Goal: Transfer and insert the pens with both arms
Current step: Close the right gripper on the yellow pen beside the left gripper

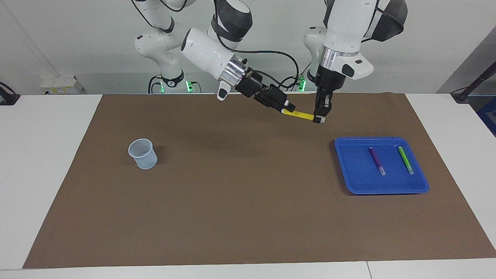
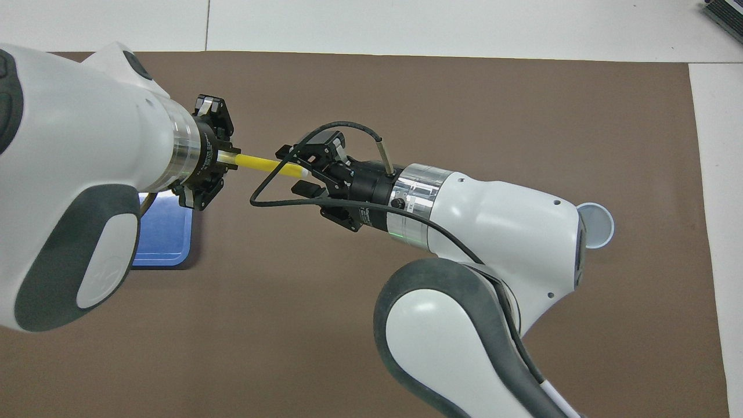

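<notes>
Next, I bring my right gripper down around the pen [image 1: 291, 113] before I close it for the handover, because the yellow pen's pale end [image 1: 284, 111] is under my right gripper's open fingers.
My left gripper [image 1: 319, 118] hangs straight down over the brown mat, shut on one end of the yellow pen [image 1: 298, 114], which it holds level in the air. My right gripper [image 1: 286, 109] reaches in sideways; its fingers stand on either side of the pen's pale free end [image 2: 299, 171] with small gaps, still open. From overhead the yellow pen [image 2: 255, 162] bridges the left gripper [image 2: 217, 157] and the right gripper [image 2: 293, 169]. The purple pen [image 1: 376, 160] and the green pen [image 1: 405, 160] lie side by side in the blue tray [image 1: 348, 182].
A pale blue mesh cup [image 1: 143, 154] stands upright on the brown mat [image 1: 240, 201] toward the right arm's end of the table. The blue tray [image 2: 162, 244] sits toward the left arm's end, partly under the left arm in the overhead view.
</notes>
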You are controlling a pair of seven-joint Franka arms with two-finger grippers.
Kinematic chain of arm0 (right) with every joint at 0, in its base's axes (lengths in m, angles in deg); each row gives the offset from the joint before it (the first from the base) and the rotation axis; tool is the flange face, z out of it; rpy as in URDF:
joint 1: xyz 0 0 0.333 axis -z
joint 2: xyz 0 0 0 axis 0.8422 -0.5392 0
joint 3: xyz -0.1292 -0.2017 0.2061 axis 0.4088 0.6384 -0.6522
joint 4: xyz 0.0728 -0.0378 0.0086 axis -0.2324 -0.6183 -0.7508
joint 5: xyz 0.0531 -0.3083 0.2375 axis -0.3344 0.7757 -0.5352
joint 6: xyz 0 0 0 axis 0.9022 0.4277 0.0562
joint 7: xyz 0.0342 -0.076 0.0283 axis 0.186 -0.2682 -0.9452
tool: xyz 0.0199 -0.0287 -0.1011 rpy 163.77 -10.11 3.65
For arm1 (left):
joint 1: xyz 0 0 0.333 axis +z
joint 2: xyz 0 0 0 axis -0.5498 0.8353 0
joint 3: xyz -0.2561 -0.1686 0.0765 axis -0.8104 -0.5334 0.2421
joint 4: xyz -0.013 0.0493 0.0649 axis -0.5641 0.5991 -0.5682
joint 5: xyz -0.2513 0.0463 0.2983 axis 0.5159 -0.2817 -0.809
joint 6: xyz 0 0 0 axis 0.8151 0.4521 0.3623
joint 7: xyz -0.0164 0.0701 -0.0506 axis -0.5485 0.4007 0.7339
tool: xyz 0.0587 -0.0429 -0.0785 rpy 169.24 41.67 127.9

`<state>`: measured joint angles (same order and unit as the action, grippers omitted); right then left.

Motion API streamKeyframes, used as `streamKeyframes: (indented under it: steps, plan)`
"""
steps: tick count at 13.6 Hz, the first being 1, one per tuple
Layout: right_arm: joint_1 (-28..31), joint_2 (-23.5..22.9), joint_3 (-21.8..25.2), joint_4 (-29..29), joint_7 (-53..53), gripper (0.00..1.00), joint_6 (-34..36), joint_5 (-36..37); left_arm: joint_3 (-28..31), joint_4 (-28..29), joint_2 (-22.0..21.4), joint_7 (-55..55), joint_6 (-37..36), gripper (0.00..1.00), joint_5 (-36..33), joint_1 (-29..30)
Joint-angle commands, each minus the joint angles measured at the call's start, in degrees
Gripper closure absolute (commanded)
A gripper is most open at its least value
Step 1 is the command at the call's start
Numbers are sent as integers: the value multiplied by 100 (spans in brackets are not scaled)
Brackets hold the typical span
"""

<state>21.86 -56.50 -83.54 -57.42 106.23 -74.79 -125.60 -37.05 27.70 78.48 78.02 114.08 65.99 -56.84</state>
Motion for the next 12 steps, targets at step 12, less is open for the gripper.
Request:
streamKeyframes:
  steps: [12]
  plan:
    - [-52,-122,22,16,-62,57,-309,-152,50,99,-162,108,-103,100,-109,-77]
